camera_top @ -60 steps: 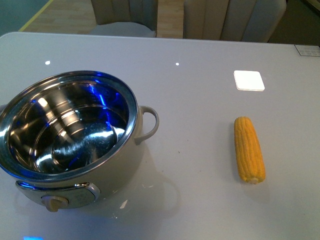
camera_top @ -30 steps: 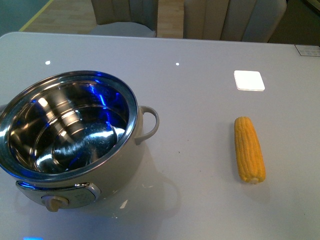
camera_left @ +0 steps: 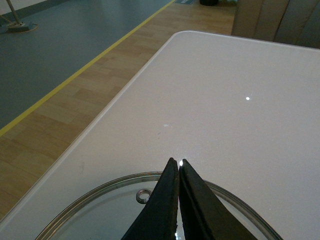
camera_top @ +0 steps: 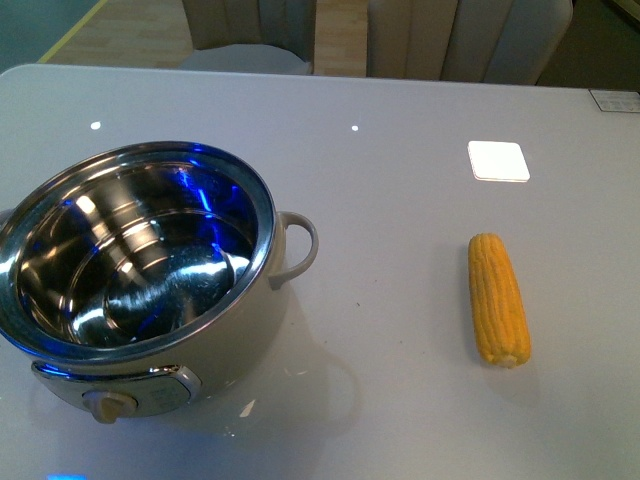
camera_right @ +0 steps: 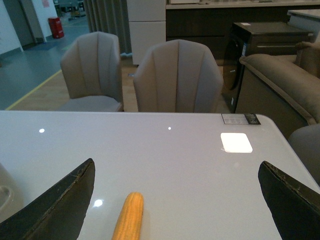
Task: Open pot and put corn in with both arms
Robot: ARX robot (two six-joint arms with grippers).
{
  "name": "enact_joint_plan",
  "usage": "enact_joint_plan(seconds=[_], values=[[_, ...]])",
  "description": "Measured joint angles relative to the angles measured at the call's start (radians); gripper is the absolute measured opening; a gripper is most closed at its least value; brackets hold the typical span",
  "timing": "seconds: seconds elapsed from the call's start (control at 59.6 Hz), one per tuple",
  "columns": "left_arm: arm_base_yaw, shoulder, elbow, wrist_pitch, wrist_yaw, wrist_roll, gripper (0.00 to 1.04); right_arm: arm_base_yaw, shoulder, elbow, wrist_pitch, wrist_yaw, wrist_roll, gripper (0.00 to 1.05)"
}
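Note:
The cream pot's wide opening (camera_top: 137,252) is bigger across than the yellow corn (camera_top: 498,301) is long, so the corn will lie all the way below the pot's rim when I put it in.
The cream pot (camera_top: 150,270) stands uncovered at the table's front left, its steel bowl empty, loop handle (camera_top: 298,250) facing right and knob (camera_top: 108,405) at the front. To its right the yellow corn (camera_top: 498,297) lies lengthwise on the table. Neither arm shows in the front view. In the left wrist view my left gripper (camera_left: 179,162) is shut on the glass lid (camera_left: 110,215), which it holds up above the table. In the right wrist view my right gripper (camera_right: 177,195) is open and wide, with the corn (camera_right: 129,216) between its fingers and closer to one of them.
A white square patch (camera_top: 497,160) lies on the table behind the corn. Beige chairs (camera_right: 177,75) stand along the far edge. The table edge (camera_left: 100,120) drops to a wooden floor beside the lid. A sliver of the pot (camera_right: 7,195) shows beside the right gripper.

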Motion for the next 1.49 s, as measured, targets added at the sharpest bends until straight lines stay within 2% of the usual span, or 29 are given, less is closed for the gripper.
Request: enact_joint_plan(seconds=[0.034,0.05,0.118,0.134,0.185,0.252,0.369,0.638,0.756,0.806,1.461,1.494], values=[[-0.092,-0.146,-0.186,-0.06,-0.117,-0.029,0.03,-0.003,-0.002,0.0,0.0,-0.002,-0.001,0.96],[-0.153,-0.238,-0.282,-0.095,-0.144,-0.039,0.03,-0.003,0.0,0.0,0.0,-0.003,0.0,0.96],[-0.435,-0.655,-0.602,-0.275,-0.173,-0.054,0.03,-0.002,0.002,-0.002,0.0,-0.026,-0.003,0.96],[-0.515,-0.823,-0.689,-0.36,-0.184,-0.054,0.03,-0.003,-0.001,-0.002,0.0,-0.027,-0.003,0.96],[-0.564,-1.104,-0.782,-0.507,-0.217,-0.056,0.03,-0.003,0.001,-0.002,-0.001,-0.005,-0.003,0.96],[-0.568,-1.454,-0.816,-0.629,-0.253,-0.063,0.03,-0.003,-0.002,0.0,-0.001,0.005,-0.002,0.96],[-0.573,-1.842,-0.819,-0.789,-0.267,-0.068,0.03,-0.003,-0.002,0.0,-0.002,-0.007,-0.003,0.96],[-0.573,-2.14,-0.819,-1.068,-0.261,-0.071,0.03,-0.003,-0.001,0.0,-0.002,-0.008,-0.003,0.96],[-0.573,-2.35,-0.818,-1.308,-0.262,-0.071,0.03,-0.003,-0.001,0.0,-0.002,-0.008,-0.003,0.96],[-0.573,-2.416,-0.818,-1.359,-0.262,-0.071,0.03,-0.003,-0.001,0.0,-0.002,-0.008,-0.003,0.96],[-0.573,-2.452,-0.818,-1.376,-0.262,-0.072,0.03,-0.003,-0.001,0.0,-0.002,-0.008,-0.003,0.96],[-0.573,-2.452,-0.818,-1.376,-0.262,-0.073,0.08,-0.003,-0.001,0.0,-0.002,-0.008,-0.003,0.96]])
